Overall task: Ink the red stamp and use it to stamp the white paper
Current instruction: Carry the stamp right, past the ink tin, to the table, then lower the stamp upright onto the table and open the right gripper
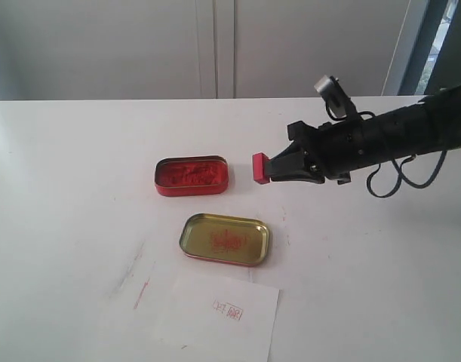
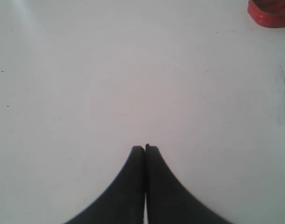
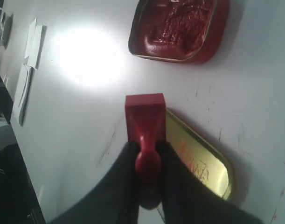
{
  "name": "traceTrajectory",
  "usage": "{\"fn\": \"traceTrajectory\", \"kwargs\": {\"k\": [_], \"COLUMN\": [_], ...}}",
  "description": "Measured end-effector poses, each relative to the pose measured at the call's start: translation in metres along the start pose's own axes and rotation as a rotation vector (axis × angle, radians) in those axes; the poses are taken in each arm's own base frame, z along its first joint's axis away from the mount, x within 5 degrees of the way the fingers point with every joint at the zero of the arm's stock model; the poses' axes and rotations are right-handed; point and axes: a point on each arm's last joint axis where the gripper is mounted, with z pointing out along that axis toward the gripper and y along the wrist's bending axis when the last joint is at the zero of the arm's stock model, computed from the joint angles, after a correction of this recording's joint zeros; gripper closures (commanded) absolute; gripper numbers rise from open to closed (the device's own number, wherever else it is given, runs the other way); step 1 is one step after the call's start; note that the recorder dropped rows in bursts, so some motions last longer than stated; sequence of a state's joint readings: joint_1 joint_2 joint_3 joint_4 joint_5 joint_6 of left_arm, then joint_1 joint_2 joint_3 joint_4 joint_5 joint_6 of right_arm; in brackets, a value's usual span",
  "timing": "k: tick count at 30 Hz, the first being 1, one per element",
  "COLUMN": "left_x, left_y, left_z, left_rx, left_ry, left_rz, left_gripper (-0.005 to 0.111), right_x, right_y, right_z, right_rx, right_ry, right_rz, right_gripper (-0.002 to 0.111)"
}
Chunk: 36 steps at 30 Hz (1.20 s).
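My right gripper should next lower the red stamp to open table [image 1: 278, 202] beside the ink tin and let go there, since there is a red print on the white paper [image 1: 228, 310].
My right gripper [image 1: 277, 167] is shut on the handle of the red stamp [image 1: 259, 168], holding it in the air just right of the red ink tin [image 1: 192, 175]. In the right wrist view the red stamp [image 3: 145, 119] juts out from between my right gripper [image 3: 148, 148] fingers, its block base pointing toward the ink tin [image 3: 182, 28]. The white paper [image 1: 215, 317] lies at the table's front with a red print on it. My left gripper [image 2: 145, 148] is shut on nothing above bare table; it does not show in the exterior view.
The gold-lined tin lid [image 1: 225, 239] with red smears lies between the ink tin and the paper; the same lid [image 3: 203, 158] sits beneath the stamp in the right wrist view. Red ink streaks [image 1: 142, 290] mark the table left of the paper.
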State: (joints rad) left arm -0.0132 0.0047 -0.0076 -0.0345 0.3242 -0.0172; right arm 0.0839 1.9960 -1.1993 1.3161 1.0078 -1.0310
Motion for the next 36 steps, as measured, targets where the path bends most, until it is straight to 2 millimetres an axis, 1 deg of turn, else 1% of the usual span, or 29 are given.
{"fn": "traceTrajectory", "kwargs": {"k": [10, 18, 22, 36], "left_x": [0.000, 0.000, 0.000, 0.000], "left_y": [0.000, 0.000, 0.000, 0.000], "left_z": [0.000, 0.000, 0.000, 0.000], "left_rx": [0.000, 0.000, 0.000, 0.000], "left_ry": [0.000, 0.000, 0.000, 0.000], "left_rz": [0.000, 0.000, 0.000, 0.000], "left_gripper": [0.107, 0.107, 0.107, 0.107], "right_x": [0.005, 0.013, 0.016, 0.014], "right_y": [-0.031, -0.049, -0.059, -0.065], "right_z": [0.023, 0.035, 0.040, 0.041], "right_rx": [-0.050, -0.048, -0.018, 0.028], "right_ry": [-0.036, -0.022, -0.022, -0.060], "right_rz": [0.143, 0.208, 0.236, 0.337], "right_gripper": [0.108, 0.108, 0.108, 0.107]}}
